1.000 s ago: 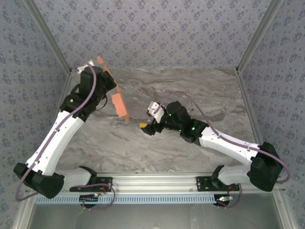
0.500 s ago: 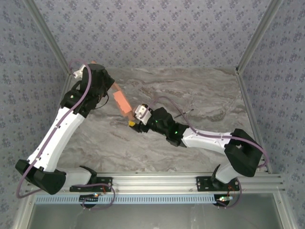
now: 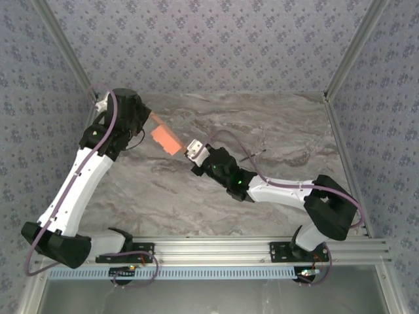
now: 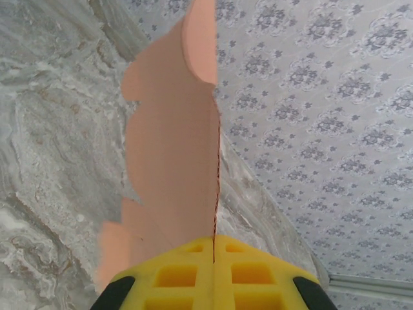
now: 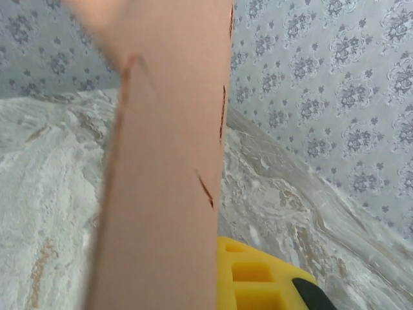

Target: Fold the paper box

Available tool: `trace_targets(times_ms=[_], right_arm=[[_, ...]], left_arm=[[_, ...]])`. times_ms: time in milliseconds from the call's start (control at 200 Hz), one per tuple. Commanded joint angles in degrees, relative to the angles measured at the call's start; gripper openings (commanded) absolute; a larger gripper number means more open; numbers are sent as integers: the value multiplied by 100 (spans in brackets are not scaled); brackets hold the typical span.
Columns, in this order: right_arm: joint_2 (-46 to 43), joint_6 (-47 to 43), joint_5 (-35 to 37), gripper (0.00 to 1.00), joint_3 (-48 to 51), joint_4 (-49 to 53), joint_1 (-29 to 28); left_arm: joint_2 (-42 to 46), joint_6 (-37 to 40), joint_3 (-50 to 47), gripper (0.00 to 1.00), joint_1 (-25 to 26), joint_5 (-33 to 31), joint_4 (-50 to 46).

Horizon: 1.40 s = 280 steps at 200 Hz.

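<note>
The paper box (image 3: 168, 139) is standing edge-on at the left gripper's side, so the robot's right gripper should pull it to the table's middle (image 3: 243, 140) and grip it by another edge.
The paper box (image 3: 163, 139) is a flat salmon-orange card held in the air over the back left of the marble table. My left gripper (image 3: 145, 122) is shut on its upper left end. In the left wrist view the card (image 4: 171, 161) runs edge-on from between the pressed yellow fingers (image 4: 187, 274), rounded tabs showing along its left side. My right gripper (image 3: 188, 156) is shut on the card's lower right end. In the right wrist view the card (image 5: 164, 181) lies against one yellow finger (image 5: 258, 278) and hides the other.
The marble table (image 3: 281, 131) is boxed in by patterned walls (image 3: 209, 39) with metal posts at the back corners. An aluminium rail (image 3: 216, 248) runs along the near edge. The right arm (image 3: 281, 190) stretches low across the table's middle.
My right gripper swung left to the card's lower end and went from open to shut on it. The left arm shifted the card slightly left and turned it flatter.
</note>
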<state>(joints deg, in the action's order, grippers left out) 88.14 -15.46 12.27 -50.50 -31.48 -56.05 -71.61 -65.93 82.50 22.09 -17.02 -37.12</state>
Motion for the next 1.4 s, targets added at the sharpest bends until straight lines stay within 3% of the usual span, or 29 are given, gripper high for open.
trace_targets(times_ms=[0, 95, 245, 385, 515, 725, 1039, 1324, 1394], right_arm=[[-473, 10, 7, 0, 11, 548, 113], [-892, 187, -456, 0, -3, 1352, 394], [-1527, 392, -1451, 0, -278, 2976, 1057], [-1773, 332, -2594, 0, -960, 4708, 1834], [-1677, 197, -3390, 0, -1687, 5939, 2501], [-1142, 113, -3539, 0, -2701, 7183, 3045], [-814, -481, -3966, 0, -3062, 7568, 2951], [-833, -1151, -4017, 0, -2984, 7772, 2688], [-881, -1264, -4022, 0, -2917, 7742, 2644]], left_arm=[[185, 267, -197, 6, -123, 311, 367], [302, 952, -358, 19, -224, 493, 686], [546, 2282, -597, 58, -349, 837, 1170], [745, 4071, -729, 76, -354, 2133, 1690], [597, 5353, -319, 78, -271, 3174, 1229], [330, 7278, 463, 81, 585, 2780, -51], [-87, 10153, 756, 84, 1702, 2336, -1140], [-801, 11017, 1299, 86, 1795, 2243, -1528], [-933, 11095, 1395, 82, 1788, 2325, -1679]])
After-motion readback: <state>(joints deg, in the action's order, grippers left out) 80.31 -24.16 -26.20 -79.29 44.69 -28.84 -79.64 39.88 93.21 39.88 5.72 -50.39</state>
